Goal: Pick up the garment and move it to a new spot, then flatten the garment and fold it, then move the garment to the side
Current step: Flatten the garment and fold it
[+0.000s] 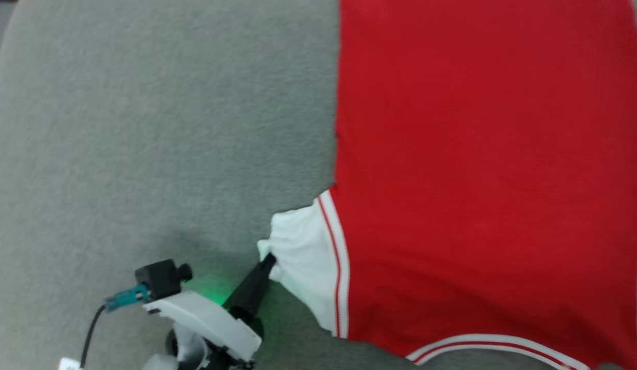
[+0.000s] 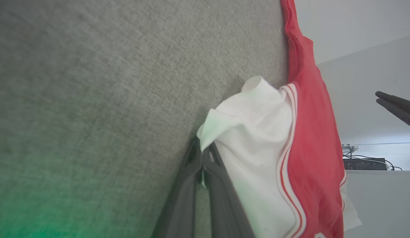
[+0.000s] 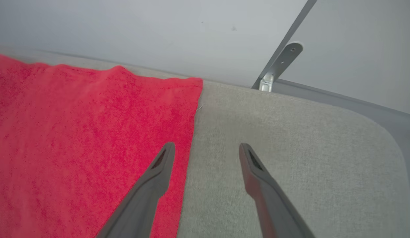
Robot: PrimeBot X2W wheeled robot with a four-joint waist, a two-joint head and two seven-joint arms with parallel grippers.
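The garment (image 1: 483,166) is plain red cloth down to a shallow striped neckline (image 1: 498,343), so I should expect a front with letters hidden underneath when I lift the garment over.
The garment (image 1: 483,169), bright red with white sleeves, lies spread flat on the grey padded surface (image 1: 159,128). My left gripper (image 1: 267,261) sits at the lower middle of the head view, shut on the bunched edge of the white sleeve (image 1: 303,257). In the left wrist view the two dark fingers (image 2: 191,178) meet at the sleeve's folded corner (image 2: 254,132), and my left gripper (image 2: 201,153) pinches it there. My right gripper (image 3: 206,147) is open above the garment's straight side edge (image 3: 92,132), one finger over red cloth, the other over bare grey surface, holding nothing.
The grey surface (image 3: 291,148) ends in a rounded corner by a pale wall, where a metal bracket (image 3: 281,62) is fixed. A shelf with a black box and cables (image 2: 363,163) stands beyond the garment in the left wrist view. Bare grey surface stretches left of the garment.
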